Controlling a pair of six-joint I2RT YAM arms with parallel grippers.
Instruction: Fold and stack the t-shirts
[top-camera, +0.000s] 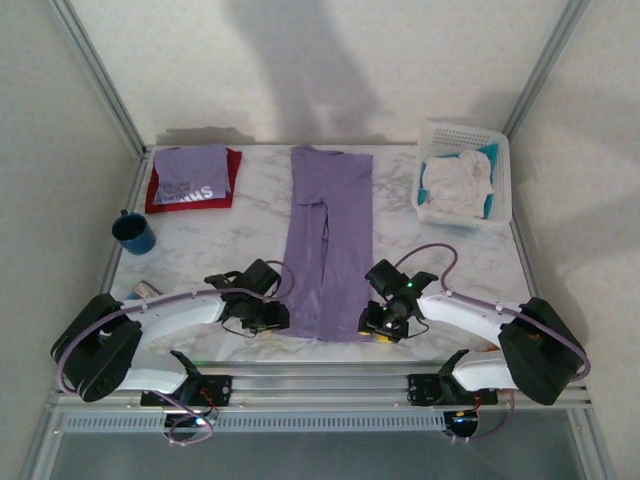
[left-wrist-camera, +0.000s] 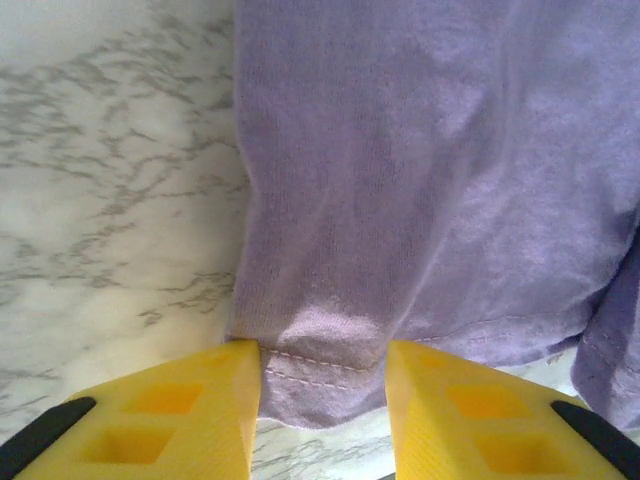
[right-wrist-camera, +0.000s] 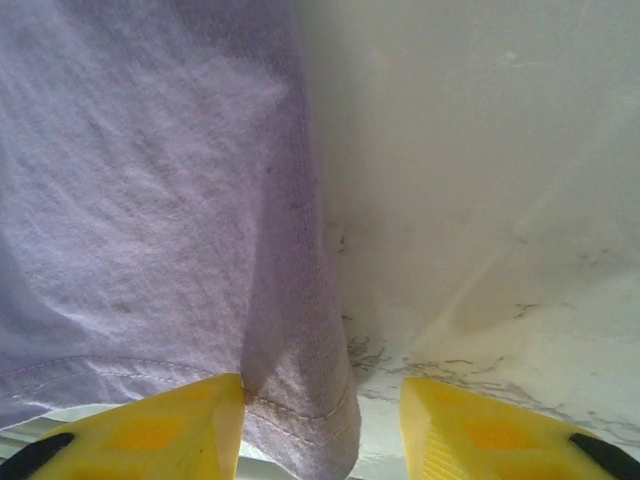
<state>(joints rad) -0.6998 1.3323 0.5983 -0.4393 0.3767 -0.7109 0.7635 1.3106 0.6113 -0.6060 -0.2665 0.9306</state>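
Observation:
The lavender t-shirt's hem (left-wrist-camera: 322, 352) puffs up between my left gripper's fingers, so next I open that gripper, move back and grasp the hem's corner (left-wrist-camera: 285, 403) flatter before folding.
A plain lavender t-shirt (top-camera: 330, 240) lies in a long narrow fold down the middle of the marble table. My left gripper (top-camera: 275, 318) is at its near left corner. In the left wrist view the yellow fingers (left-wrist-camera: 180, 410) straddle the stitched hem (left-wrist-camera: 320, 365), which bulges up between them; the left gripper (left-wrist-camera: 323, 365) is open. My right gripper (top-camera: 378, 322) is at the near right corner. It (right-wrist-camera: 322, 400) is open, with the hem corner (right-wrist-camera: 300, 400) against one finger and bare marble by the other. A folded lavender t-shirt with white lettering (top-camera: 192, 172) rests on a red t-shirt (top-camera: 190, 207) at the back left.
A blue mug (top-camera: 133, 232) stands at the left edge, with a small object (top-camera: 145, 290) nearer to me. A white basket (top-camera: 505, 190) of white and teal cloths sits at the back right. Metal frame posts border the table.

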